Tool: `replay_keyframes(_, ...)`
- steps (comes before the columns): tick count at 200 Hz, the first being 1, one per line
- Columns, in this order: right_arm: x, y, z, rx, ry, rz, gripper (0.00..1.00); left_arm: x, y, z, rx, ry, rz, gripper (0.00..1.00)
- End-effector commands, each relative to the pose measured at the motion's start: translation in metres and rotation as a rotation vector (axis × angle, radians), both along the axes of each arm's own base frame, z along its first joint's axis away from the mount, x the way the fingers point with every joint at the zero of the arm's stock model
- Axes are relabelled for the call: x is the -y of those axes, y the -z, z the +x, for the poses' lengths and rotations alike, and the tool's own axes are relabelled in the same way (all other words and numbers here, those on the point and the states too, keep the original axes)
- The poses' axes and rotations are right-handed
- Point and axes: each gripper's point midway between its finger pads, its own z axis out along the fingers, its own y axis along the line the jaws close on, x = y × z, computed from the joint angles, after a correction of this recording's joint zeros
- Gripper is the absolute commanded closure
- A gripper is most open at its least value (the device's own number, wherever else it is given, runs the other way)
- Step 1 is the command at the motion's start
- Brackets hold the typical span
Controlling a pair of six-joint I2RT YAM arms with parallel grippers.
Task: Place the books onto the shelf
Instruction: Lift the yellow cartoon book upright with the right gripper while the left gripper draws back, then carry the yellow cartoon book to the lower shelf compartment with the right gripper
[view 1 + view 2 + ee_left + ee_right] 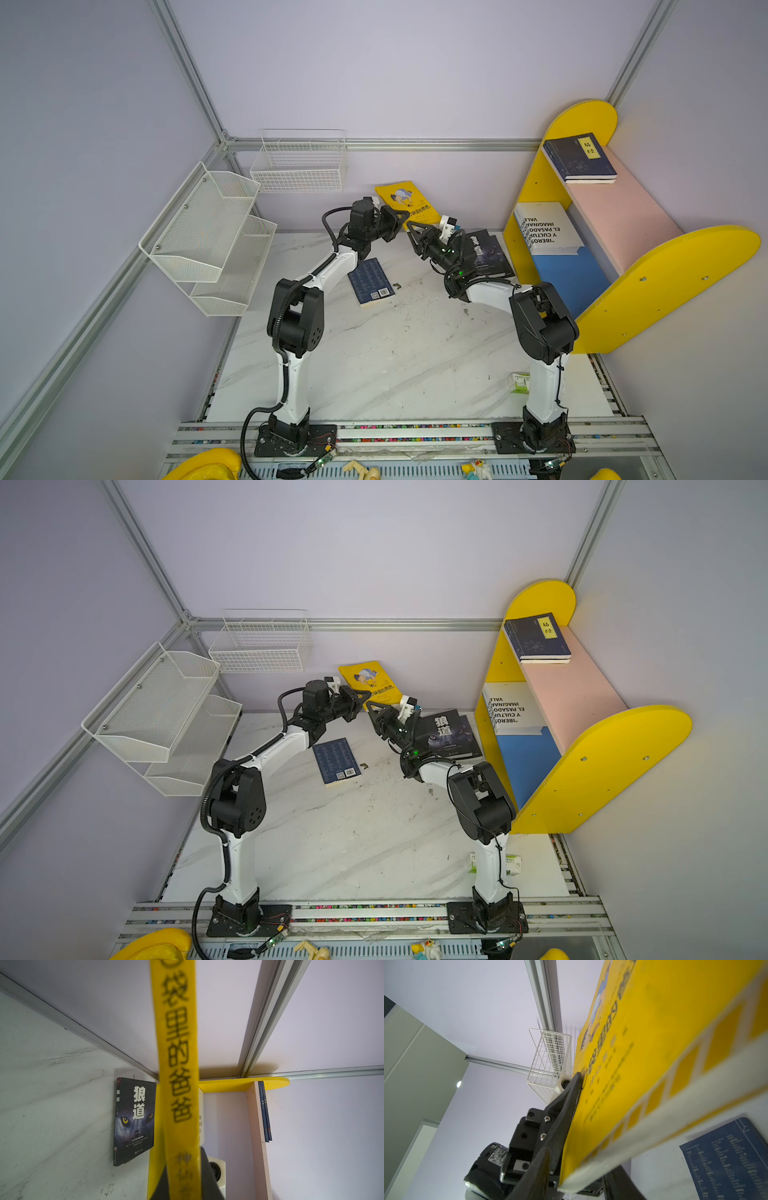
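Observation:
I should take the yellow cartoon book [403,196] by its corner [574,1178] with my right gripper and lay it on top of the white book, because my left gripper is holding it far from the shelf.
The yellow cartoon book [409,203] [654,1053] hangs in the air near the back wall. My left gripper [401,218] [182,1167] is shut on its lower spine end. My right gripper [411,227] [581,1176] is open, jaws on either side of the book's corner, with a gap on the far side. A dark wolf-cover book [446,733] and a navy book [370,282] lie on the table. On the shelf [665,282], a navy book [579,158] rests on the pink board and a white book [546,228] on the blue board.
A white mesh rack [208,237] and a wire basket [299,162] hang at the back left. A small green-and-white box [519,382] sits beside the right arm's base. The shelf stands close to the right arm's elbow.

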Motion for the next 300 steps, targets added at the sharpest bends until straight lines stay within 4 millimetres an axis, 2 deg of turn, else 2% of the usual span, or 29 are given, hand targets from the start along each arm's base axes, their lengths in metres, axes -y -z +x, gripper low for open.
replay_keyframes(1, -0.008, -0.001, 0.002, -0.022, -0.03, 0.035, 0.56, -0.002, -0.072, -0.018, 0.185, 0.005, -0.06, 0.92)
replay_keyframes(41, -0.01, -0.009, 0.007, 0.006, -0.019, 0.06, 0.72, 0.001, -0.07, -0.02, 0.182, 0.007, -0.061, 0.92)
replay_keyframes(55, -0.009, -0.01, 0.008, 0.001, -0.01, 0.069, 0.82, 0.0, -0.068, -0.02, 0.181, 0.001, -0.055, 0.91)
replay_keyframes(84, -0.008, -0.008, 0.008, -0.026, -0.012, 0.081, 0.92, -0.002, -0.064, -0.019, 0.175, -0.013, -0.045, 0.9)
replay_keyframes(93, -0.007, -0.009, 0.007, -0.025, -0.01, 0.084, 0.94, -0.001, -0.065, -0.019, 0.178, -0.011, -0.045, 0.87)
replay_keyframes(122, 0.011, -0.019, 0.007, -0.017, 0.037, 0.067, 1.0, -0.005, -0.07, -0.018, 0.205, -0.012, -0.031, 0.62)
replay_keyframes(146, 0.05, -0.03, 0.008, 0.007, 0.13, 0.033, 1.0, -0.022, -0.073, -0.017, 0.222, -0.05, -0.003, 0.37)
replay_keyframes(167, 0.097, -0.045, 0.004, 0.041, 0.247, -0.043, 1.0, -0.045, -0.066, -0.017, 0.216, -0.089, 0.019, 0.23)
replay_keyframes(195, 0.176, -0.058, -0.007, 0.042, 0.427, -0.17, 1.0, -0.068, -0.052, -0.024, 0.2, -0.11, 0.062, 0.16)
replay_keyframes(224, 0.251, -0.065, -0.021, 0.023, 0.541, -0.207, 1.0, -0.076, -0.042, -0.034, 0.19, -0.121, 0.097, 0.14)
replay_keyframes(245, 0.282, -0.071, -0.029, 0.02, 0.608, -0.289, 1.0, -0.074, -0.037, -0.034, 0.182, -0.104, 0.083, 0.14)
replay_keyframes(260, 0.3, -0.066, -0.029, -0.006, 0.631, -0.318, 1.0, -0.072, -0.035, -0.034, 0.174, -0.092, 0.059, 0.14)
replay_keyframes(300, 0.326, -0.058, -0.019, -0.05, 0.702, -0.371, 1.0, -0.067, -0.033, -0.033, 0.167, -0.073, 0.029, 0.14)
